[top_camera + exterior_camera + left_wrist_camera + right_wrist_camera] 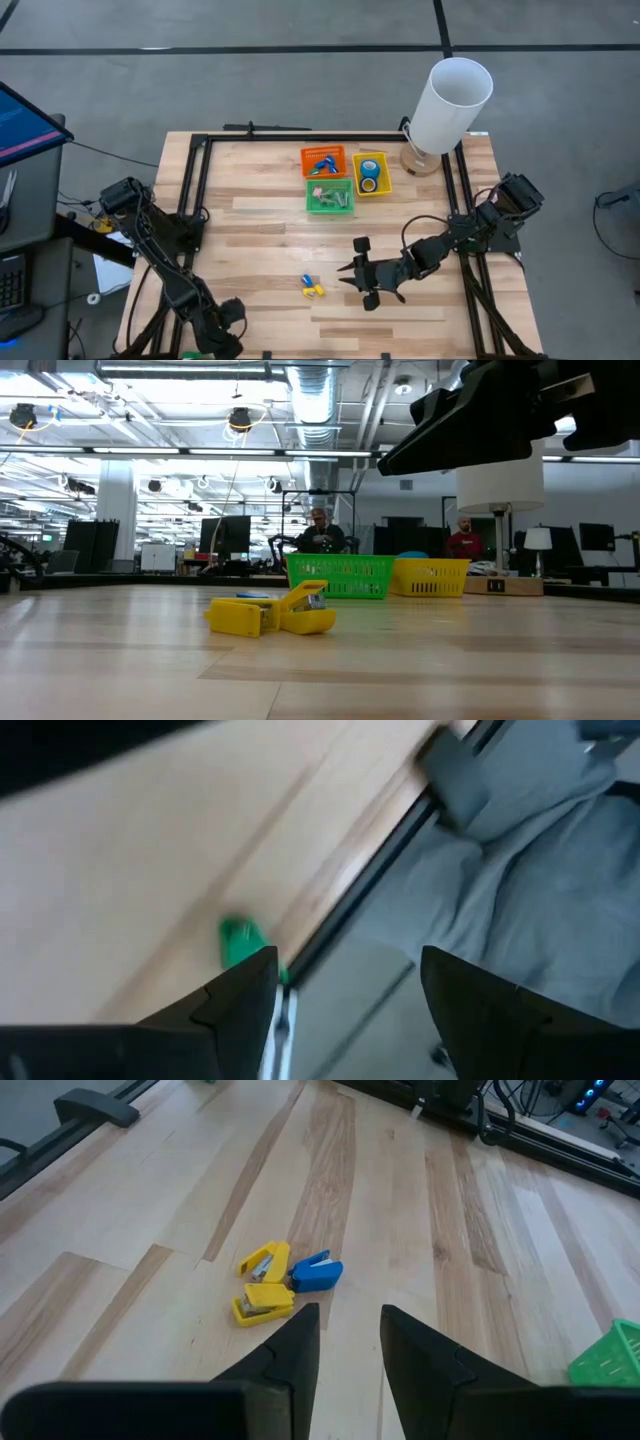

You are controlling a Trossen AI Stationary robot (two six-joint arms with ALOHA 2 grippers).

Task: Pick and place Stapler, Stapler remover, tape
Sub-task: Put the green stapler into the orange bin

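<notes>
My left gripper should keep reaching until its open fingers straddle the body of the green stapler (239,939), which lies ahead with clear wood (185,935) beside it, and then close.
Two small yellow staplers (263,1285) and a small blue one (317,1272) lie together on the bare wood near the table's near edge, and they also show in the high view (313,288). Two blue tape rolls (369,172) lie in the yellow basket (384,180). My right gripper (358,272) hovers open just right of the staplers, pointing at them, and touches nothing. My left gripper (228,322) moves open toward a green stapler at the near left edge of the table.
An orange basket (323,160) and a green basket (330,195), each holding small items, sit with the yellow one toward the far side. A white lamp (450,105) stands at the far right corner. A black frame (195,180) borders the table. People sit in the room beyond (322,532).
</notes>
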